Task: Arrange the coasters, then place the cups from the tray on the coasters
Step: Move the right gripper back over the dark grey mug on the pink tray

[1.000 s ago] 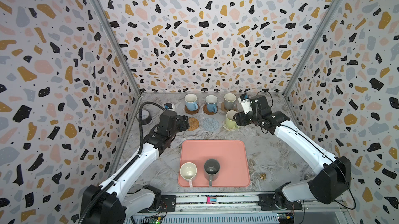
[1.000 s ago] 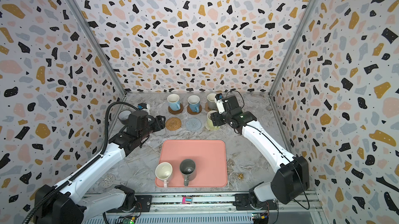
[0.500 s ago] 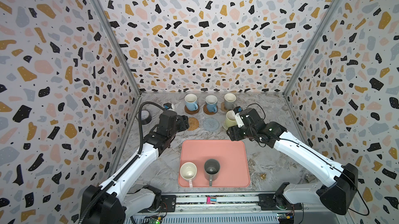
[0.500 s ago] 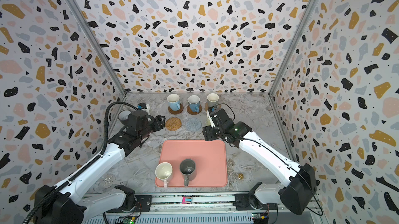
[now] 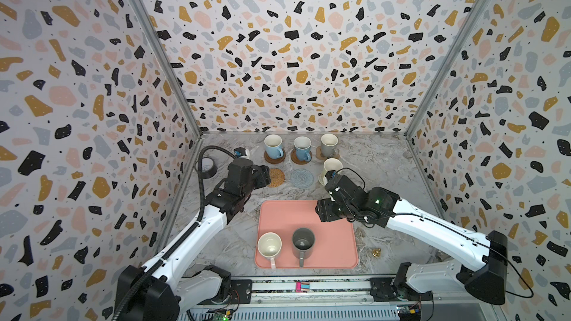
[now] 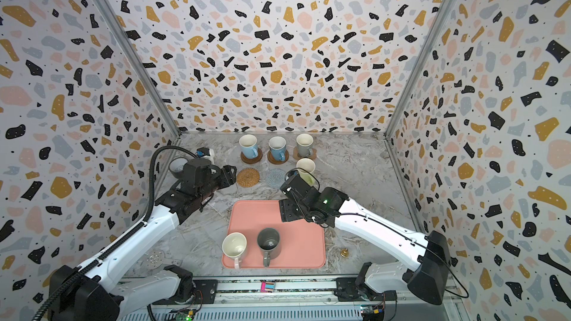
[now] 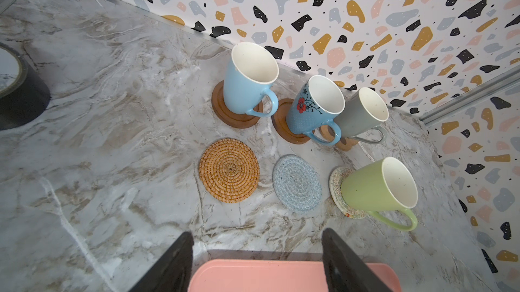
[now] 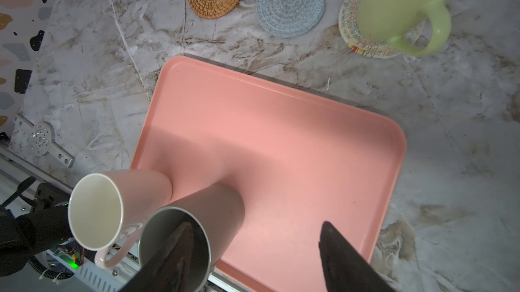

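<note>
The dark grey cup's handle (image 5: 301, 258) sticks out clear of the pale pink cup, so my right gripper should keep moving toward that handle (image 6: 266, 258) until its fingers are around it.
The salmon tray (image 5: 333, 242) holds a pale pink cup (image 5: 269, 246) and a dark grey cup (image 5: 303, 241) at its near edge. Light blue (image 5: 273, 146), deeper blue (image 5: 302, 148) and grey-beige (image 5: 329, 144) cups stand on coasters at the back. A light green cup (image 5: 332, 169) sits on the cream coaster (image 8: 349, 32). The rattan coaster (image 5: 276, 177) and pale blue coaster (image 5: 302, 178) are bare. My left gripper (image 7: 257, 237) hangs open beside the rattan coaster. My right gripper (image 8: 256, 227) is open and empty above the tray's far right part, apart from both cups.
A dark grey tape roll (image 5: 207, 168) stands by the left wall behind my left arm. A small brass piece (image 5: 376, 252) lies right of the tray. A metal disc fixture (image 6: 155, 256) is set in the table at the near left. Patterned walls enclose three sides.
My right gripper has drawn back from the light green cup, which stays on the cream coaster, and now hangs over the tray's far edge. The left arm has not moved.
</note>
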